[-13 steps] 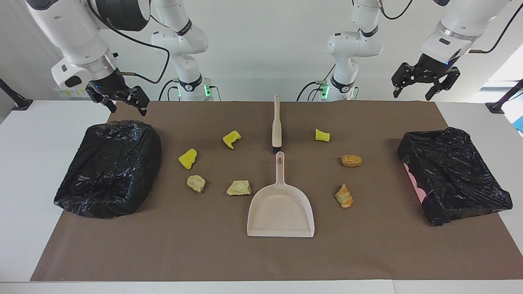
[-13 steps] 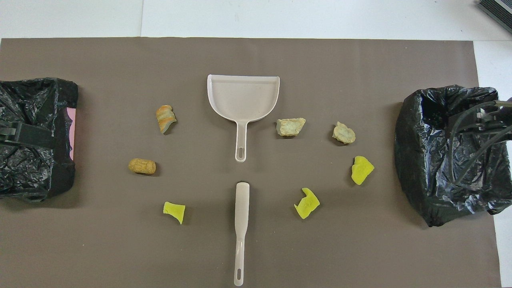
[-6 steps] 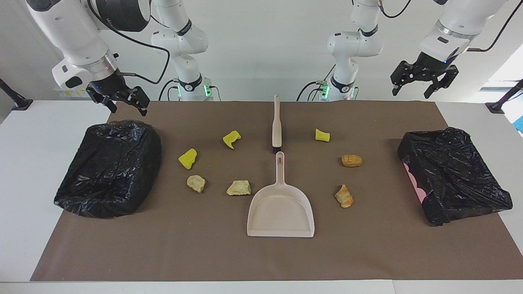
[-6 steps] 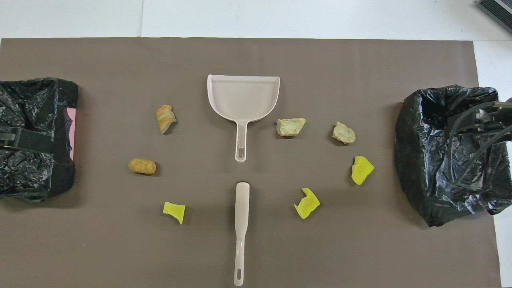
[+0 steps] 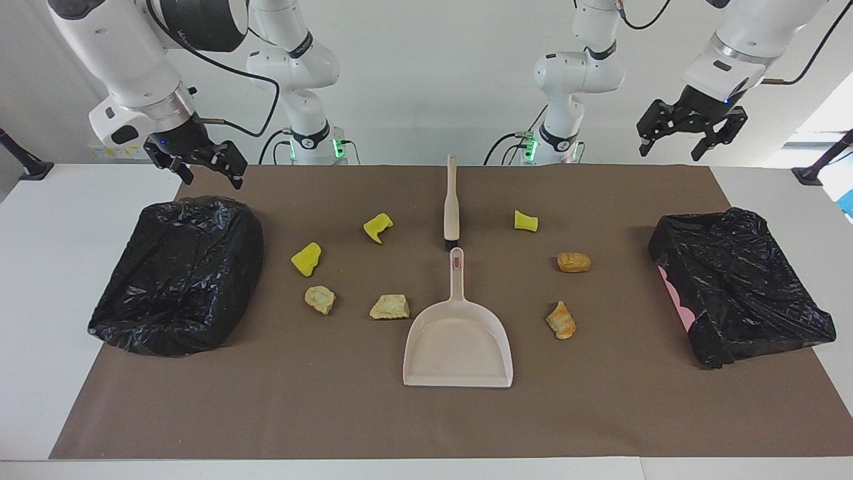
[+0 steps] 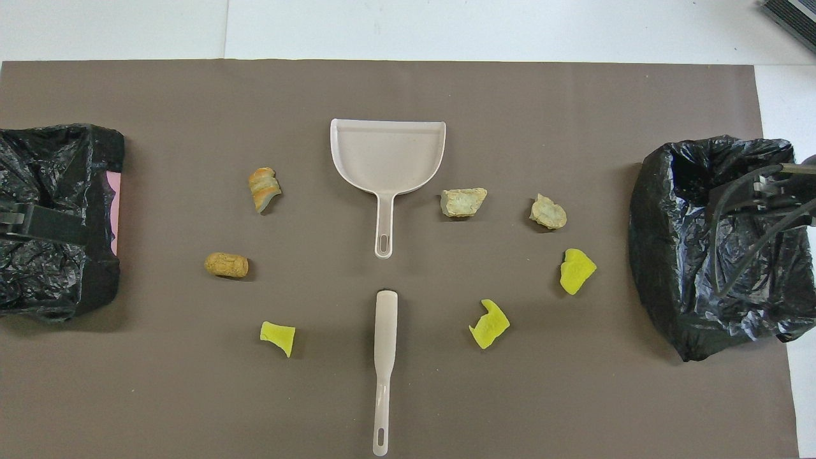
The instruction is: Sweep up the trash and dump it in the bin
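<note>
I expect the beige dustpan (image 6: 388, 154) to keep several lumps of trash together when I carry it, because a raised rim goes around its curved back (image 6: 386, 190).
Several lumps of trash lie scattered on the brown mat: yellow foam chunks (image 5: 378, 227) (image 5: 306, 259) (image 5: 526, 221) and tan, stone-like pieces (image 5: 390, 307) (image 5: 574, 262) (image 5: 562, 320). A beige dustpan (image 5: 458, 347) lies in the middle, its handle pointing at the robots. A beige brush (image 5: 452, 200) lies nearer to the robots, in line with that handle. Black-bagged bins stand at the right arm's end (image 5: 180, 273) and the left arm's end (image 5: 740, 287). My right gripper (image 5: 212, 177) hangs open and empty over its bin's edge. Over its bin, my left gripper (image 5: 670, 152) hangs open and empty.
The brown mat (image 6: 191, 395) covers most of the white table (image 6: 446, 25). A pink patch of the bin (image 6: 115, 210) shows under the bag at the left arm's end. Dark clamps stand at the table's two ends.
The left gripper has shifted a little and the right gripper has hardly moved. Nothing on the mat has moved.
</note>
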Robot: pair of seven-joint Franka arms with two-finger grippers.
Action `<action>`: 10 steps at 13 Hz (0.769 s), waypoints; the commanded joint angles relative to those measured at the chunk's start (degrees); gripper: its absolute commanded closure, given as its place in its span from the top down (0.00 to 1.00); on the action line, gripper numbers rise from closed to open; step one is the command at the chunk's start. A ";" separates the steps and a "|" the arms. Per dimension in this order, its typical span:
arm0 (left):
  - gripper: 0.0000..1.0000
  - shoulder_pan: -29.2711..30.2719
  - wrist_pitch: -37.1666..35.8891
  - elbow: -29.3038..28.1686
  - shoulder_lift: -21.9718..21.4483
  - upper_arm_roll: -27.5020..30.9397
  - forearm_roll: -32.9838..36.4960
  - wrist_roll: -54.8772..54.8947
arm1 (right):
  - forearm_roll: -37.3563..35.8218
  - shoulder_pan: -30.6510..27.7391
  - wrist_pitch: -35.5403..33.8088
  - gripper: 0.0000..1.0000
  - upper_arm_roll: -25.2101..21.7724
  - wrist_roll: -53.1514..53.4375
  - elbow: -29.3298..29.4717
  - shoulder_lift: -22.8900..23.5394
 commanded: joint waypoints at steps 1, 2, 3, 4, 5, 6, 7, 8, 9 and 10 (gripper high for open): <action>1.00 0.62 -0.01 -1.37 -1.40 -0.57 0.69 -0.35 | -0.12 0.16 0.65 1.00 -0.03 -0.97 -1.95 -1.64; 1.00 0.54 -0.01 -1.36 -1.40 -0.66 0.61 -0.34 | -0.12 0.16 0.65 1.00 0.06 -1.06 -1.95 -1.64; 1.00 0.36 -0.01 -1.36 -1.40 -0.66 0.61 -0.52 | -0.21 0.16 0.74 1.00 0.06 -1.32 -1.95 -1.64; 1.00 0.10 -0.10 -1.45 -1.49 -0.66 0.52 -0.69 | -0.21 0.16 0.91 1.00 0.15 -1.41 -1.87 -1.64; 1.00 0.01 -0.10 -1.54 -1.49 -0.66 0.52 -0.78 | -0.21 0.25 1.26 1.00 0.24 -1.41 -1.87 -1.55; 1.00 -0.16 0.07 -1.54 -1.49 -0.66 0.43 -0.87 | -0.30 0.60 1.27 1.00 0.50 -1.33 -1.61 -1.37; 1.00 -0.25 0.08 -1.63 -1.57 -0.66 0.43 -0.87 | -0.47 0.95 1.27 1.00 0.50 -1.41 -1.34 -0.94; 1.00 -0.34 0.34 -1.71 -1.58 -0.74 0.43 -0.87 | -0.39 1.04 1.27 1.00 0.50 -1.41 -1.08 -0.41; 1.00 -0.34 0.34 -1.80 -1.58 -1.09 0.43 -0.87 | -0.30 1.22 1.27 1.00 0.67 -1.41 -0.81 0.03; 1.00 -0.34 0.51 -2.15 -1.75 -1.71 0.34 -0.87 | -0.38 1.57 1.18 1.00 1.46 -1.41 0.32 0.73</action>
